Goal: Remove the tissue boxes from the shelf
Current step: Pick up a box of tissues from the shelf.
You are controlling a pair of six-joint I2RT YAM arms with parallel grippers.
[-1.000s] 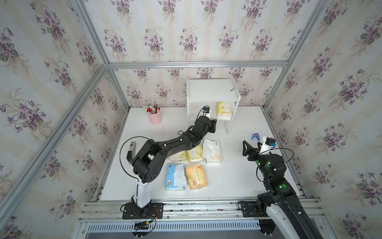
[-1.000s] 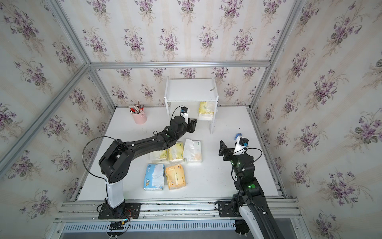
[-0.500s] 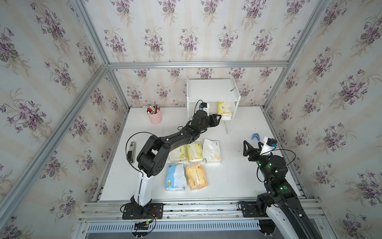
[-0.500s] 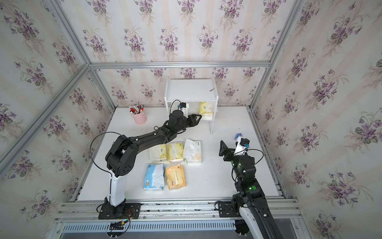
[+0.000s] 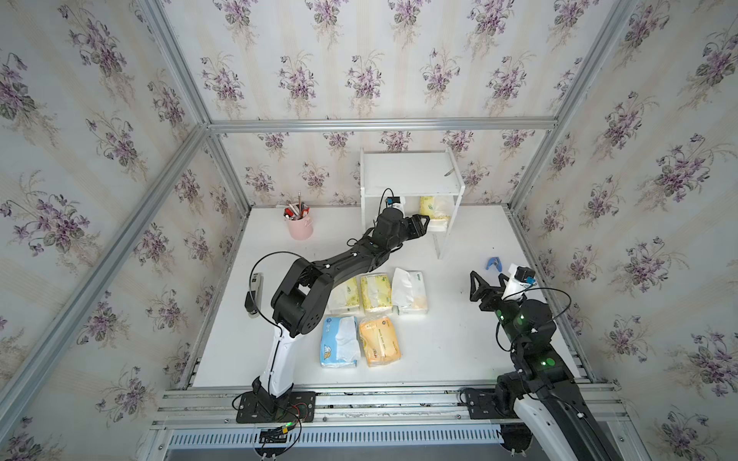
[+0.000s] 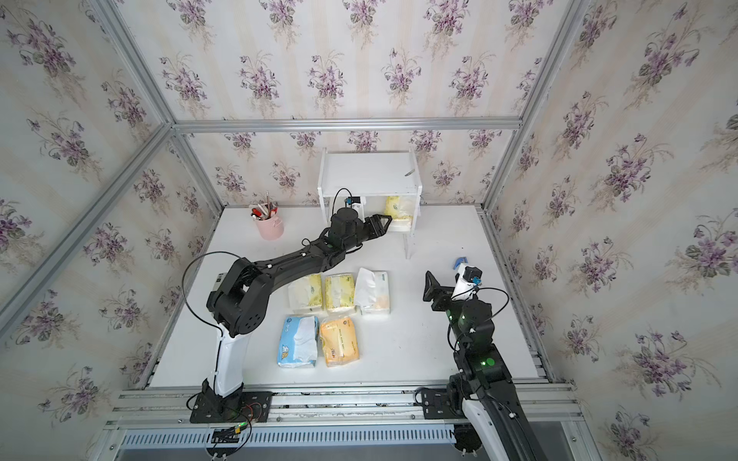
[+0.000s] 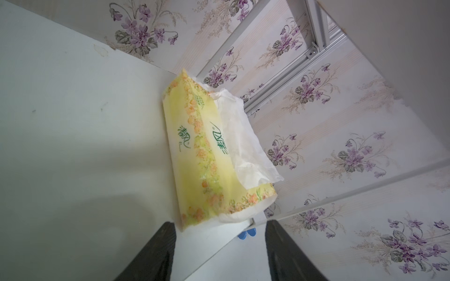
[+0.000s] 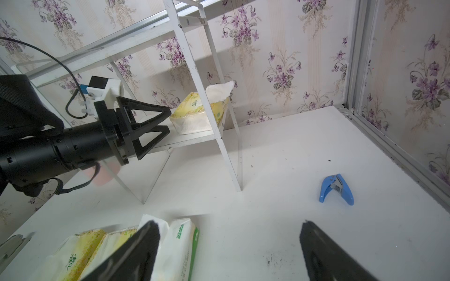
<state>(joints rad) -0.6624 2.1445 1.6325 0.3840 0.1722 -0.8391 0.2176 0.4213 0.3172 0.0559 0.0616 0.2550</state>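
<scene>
I should pull the tissue pack out by its near edge [image 7: 200, 214] with my left gripper for a handover, because the shelf's front post [image 8: 202, 96] blocks my right gripper from the pack.
The white shelf [image 5: 411, 175] stands at the back of the table. One yellow-and-white tissue pack [image 5: 435, 207] [image 7: 207, 155] lies at the right end of its lower tier. My left gripper [image 5: 421, 223] [image 7: 220, 222] is open at the front of that tier, its fingertips just short of the pack and nothing between them. On the table lie two yellow-and-white packs [image 5: 343, 295] [image 5: 375, 291], a white pack with a green mark [image 5: 409, 289], a light blue one [image 5: 339, 341] and an orange one [image 5: 379, 339]. My right gripper [image 5: 485, 279] [image 8: 229, 222] hangs open and empty over the table's right side.
A pink pen cup [image 5: 299, 227] stands left of the shelf. A small blue clip [image 5: 494, 263] [image 8: 337, 188] lies near the table's right edge. A dark flat device [image 5: 253, 293] rests on the left edge. Metal frame rails and papered walls surround the table.
My left arm has reached further back and to the right, bringing its gripper to the shelf's lower tier, and its jaws have spread wider. The right arm has stayed still.
</scene>
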